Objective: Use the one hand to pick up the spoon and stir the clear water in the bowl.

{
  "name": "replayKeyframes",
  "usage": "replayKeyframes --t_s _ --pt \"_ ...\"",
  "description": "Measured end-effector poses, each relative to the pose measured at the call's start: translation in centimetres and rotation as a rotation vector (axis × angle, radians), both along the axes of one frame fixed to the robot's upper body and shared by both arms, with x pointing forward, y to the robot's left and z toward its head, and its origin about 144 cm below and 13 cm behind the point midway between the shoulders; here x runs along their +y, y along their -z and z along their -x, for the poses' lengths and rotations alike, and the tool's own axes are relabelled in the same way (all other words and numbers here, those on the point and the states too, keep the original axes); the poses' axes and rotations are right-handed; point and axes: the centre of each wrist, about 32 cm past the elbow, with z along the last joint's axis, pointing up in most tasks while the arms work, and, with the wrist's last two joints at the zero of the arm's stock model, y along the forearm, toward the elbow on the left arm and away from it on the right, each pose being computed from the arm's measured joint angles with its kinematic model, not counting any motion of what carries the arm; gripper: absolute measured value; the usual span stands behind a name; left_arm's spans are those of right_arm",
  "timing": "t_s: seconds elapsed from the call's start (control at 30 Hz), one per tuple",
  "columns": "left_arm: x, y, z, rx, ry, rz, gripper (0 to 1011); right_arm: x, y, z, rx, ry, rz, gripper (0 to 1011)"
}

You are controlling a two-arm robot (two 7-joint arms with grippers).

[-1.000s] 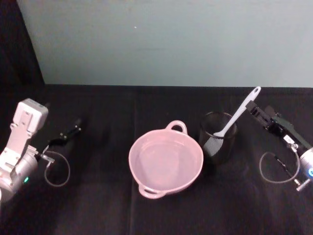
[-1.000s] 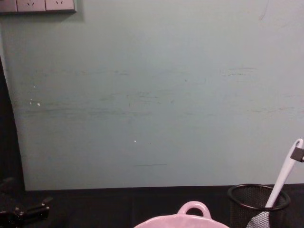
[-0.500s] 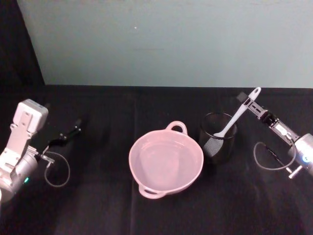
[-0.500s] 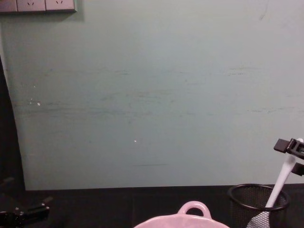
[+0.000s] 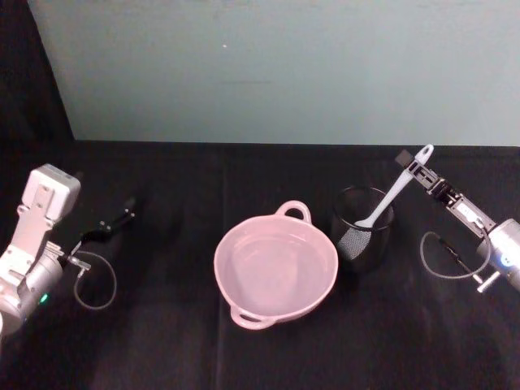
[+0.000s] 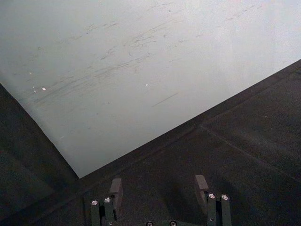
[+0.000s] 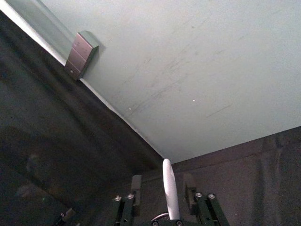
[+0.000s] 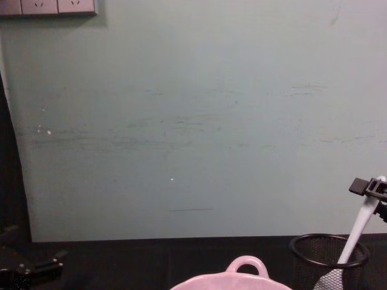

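Note:
The leaning white spoon (image 8: 357, 232) has room around it in the cup's wide opening (image 8: 319, 249), so the spoon will come out easily and leave the cup standing when I lift.
The white spoon (image 5: 392, 193) leans in a black wire-mesh cup (image 5: 362, 237), its handle end up and to the right. My right gripper (image 5: 413, 164) is at the top of that handle, closing, with one finger on each side of it. In the right wrist view the spoon (image 7: 168, 189) stands between the fingers (image 7: 136, 182) with a gap on both sides. In the chest view the gripper (image 8: 370, 196) straddles the handle (image 8: 363, 217) at the right edge. The pink bowl (image 5: 221, 262) holds clear water at the table's centre. My left gripper (image 5: 120, 215) rests open at the far left.
The table is covered in black cloth, and a pale green wall (image 5: 276, 73) stands behind it. The mesh cup (image 8: 329, 254) sits just right of the bowl's loop handle (image 8: 247, 264). A cable loop (image 5: 445, 258) hangs off the right wrist. Wall sockets (image 8: 48, 6) are high on the left.
My right gripper has moved up and left from beside the spoon's handle until its fingers straddle the handle's top. The spoon, the bowl and the left arm have stayed still.

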Motion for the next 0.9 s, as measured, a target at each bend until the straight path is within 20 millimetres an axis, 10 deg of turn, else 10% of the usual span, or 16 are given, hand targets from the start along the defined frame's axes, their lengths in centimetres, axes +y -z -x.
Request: replayKeyframes --t_s 0.5,0.9 --pt "0.0 0.0 0.0 0.0 0.0 0.0 1005 0.1 -1.1 0.2 -0.028 0.009 0.11 133" --pt "0.0 0.0 0.0 0.0 0.0 0.0 1005 1.0 -5.2 1.0 -0.182 0.014 0.369 125"
